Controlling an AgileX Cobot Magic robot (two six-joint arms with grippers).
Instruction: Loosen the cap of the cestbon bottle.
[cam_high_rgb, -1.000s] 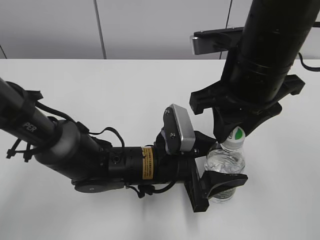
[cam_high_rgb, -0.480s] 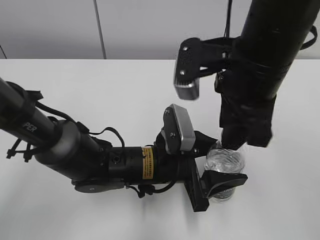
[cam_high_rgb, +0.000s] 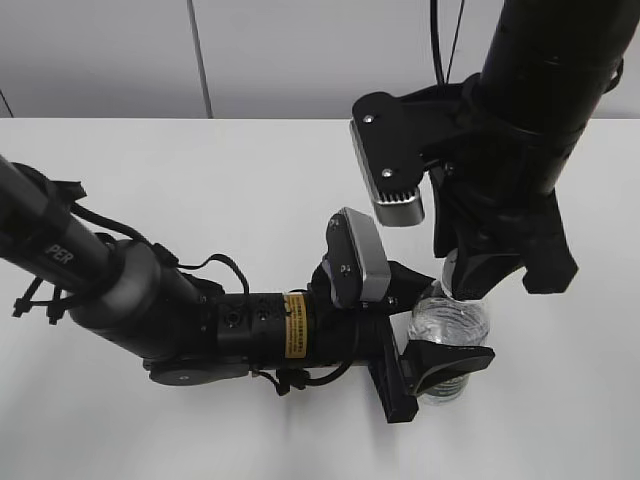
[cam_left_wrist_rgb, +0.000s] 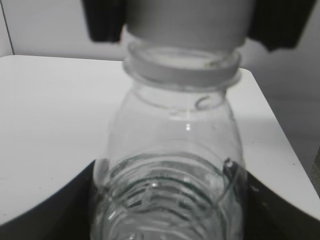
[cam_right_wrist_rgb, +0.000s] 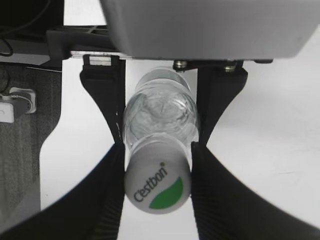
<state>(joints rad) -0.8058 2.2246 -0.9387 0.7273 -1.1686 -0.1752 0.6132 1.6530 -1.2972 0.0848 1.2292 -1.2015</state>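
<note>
With the cap still on the bottle's neck (cam_left_wrist_rgb: 182, 67) and my right gripper far round in its turn, I should open it, turn back and regrip the cap (cam_right_wrist_rgb: 157, 174).
The clear cestbon bottle (cam_high_rgb: 450, 330) stands upright on the white table; its ribbed shoulders fill the left wrist view (cam_left_wrist_rgb: 170, 185). My left gripper (cam_high_rgb: 438, 345) is shut on the bottle's body, one black finger on each side. My right gripper (cam_high_rgb: 470, 280) comes down from above and is shut on the white cap (cam_right_wrist_rgb: 157, 182), whose green half-disc and "C'estbon" lettering face the right wrist camera. The cap's lower rim shows at the top of the left wrist view (cam_left_wrist_rgb: 187, 20). The label band is hidden.
The white table (cam_high_rgb: 200, 180) runs back to a grey wall. The left arm lies low across the front left of the table. In the right wrist view, the table's edge and a dark floor with a white plug (cam_right_wrist_rgb: 12, 105) lie at left.
The right wrist has rotated about the cap: its camera housing swung round to face front-left, and the fingers turned with it. The left arm and the bottle have stayed in place.
</note>
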